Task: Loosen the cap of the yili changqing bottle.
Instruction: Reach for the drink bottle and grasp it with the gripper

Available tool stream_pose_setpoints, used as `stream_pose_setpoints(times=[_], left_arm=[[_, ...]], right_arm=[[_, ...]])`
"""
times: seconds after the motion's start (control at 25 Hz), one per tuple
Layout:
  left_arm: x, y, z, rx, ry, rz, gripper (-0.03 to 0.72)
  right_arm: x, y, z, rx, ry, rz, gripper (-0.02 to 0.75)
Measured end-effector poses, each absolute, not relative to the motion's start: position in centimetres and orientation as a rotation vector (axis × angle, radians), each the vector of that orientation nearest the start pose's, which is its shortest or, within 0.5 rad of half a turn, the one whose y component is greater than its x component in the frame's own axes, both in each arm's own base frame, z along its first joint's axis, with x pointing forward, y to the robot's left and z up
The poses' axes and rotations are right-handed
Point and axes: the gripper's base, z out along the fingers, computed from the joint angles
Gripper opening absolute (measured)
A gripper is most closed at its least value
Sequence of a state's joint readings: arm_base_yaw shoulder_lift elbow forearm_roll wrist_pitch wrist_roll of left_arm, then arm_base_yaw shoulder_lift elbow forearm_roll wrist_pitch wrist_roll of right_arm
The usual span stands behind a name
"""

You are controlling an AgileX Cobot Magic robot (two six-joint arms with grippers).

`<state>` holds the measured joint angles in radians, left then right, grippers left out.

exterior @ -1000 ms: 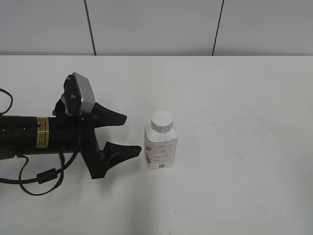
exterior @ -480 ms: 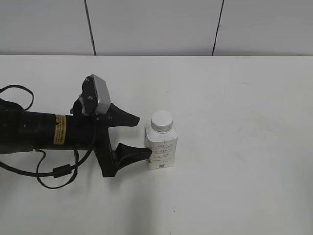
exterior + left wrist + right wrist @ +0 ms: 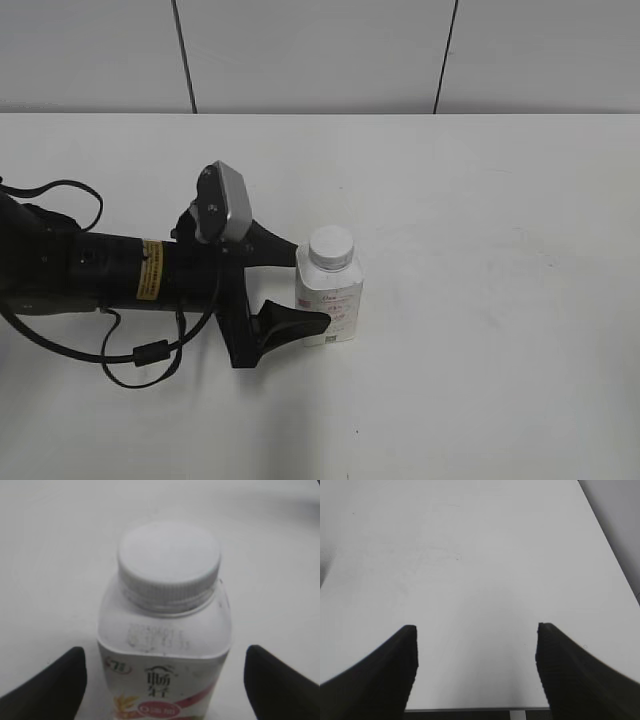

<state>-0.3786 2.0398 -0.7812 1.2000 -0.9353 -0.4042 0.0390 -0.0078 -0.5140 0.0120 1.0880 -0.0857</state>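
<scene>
A ridged rim [image 3: 169,588] is above the neck ring. The white cap [image 3: 169,552] will twist loose and come off in one piece when I turn it.
The yili changqing bottle [image 3: 332,308] stands upright near the middle of the white table, with its white cap [image 3: 331,246] screwed on. In the left wrist view the bottle [image 3: 165,645] fills the centre, cap [image 3: 169,555] on top, label with pink and red marks facing me. My left gripper [image 3: 313,286] is open, and its black fingers [image 3: 55,687] flank the bottle body with a gap on each side [image 3: 164,652]. My right gripper [image 3: 475,630] is open and empty over bare table; it is outside the exterior view.
The left arm with its cables [image 3: 90,275] lies low across the left of the table. A grey panelled wall [image 3: 320,55] stands behind the table's far edge. The right wrist view shows a table edge [image 3: 470,710] close below the fingers.
My left arm has moved right toward the bottle. Its open fingers, which were short of the bottle, now reach either side of it. The bottle has not moved.
</scene>
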Motion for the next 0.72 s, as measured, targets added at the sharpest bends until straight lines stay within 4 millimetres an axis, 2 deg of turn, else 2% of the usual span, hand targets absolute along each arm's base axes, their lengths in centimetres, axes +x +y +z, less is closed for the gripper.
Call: stream_pose_setpoints(times=[0.32, 0.72], left_arm=[[27.81, -18.48, 9.51, 1.317, 1.646, -0.853, 0.561], [27.89, -18.52, 9.58, 1.295, 1.647, -0.859, 0.436]], right_arm=[[-0.89, 0.06, 27.89, -0.129, 2.046, -0.015, 0.578], [-0.89, 0.06, 27.89, -0.129, 2.046, -0.015, 0.578]])
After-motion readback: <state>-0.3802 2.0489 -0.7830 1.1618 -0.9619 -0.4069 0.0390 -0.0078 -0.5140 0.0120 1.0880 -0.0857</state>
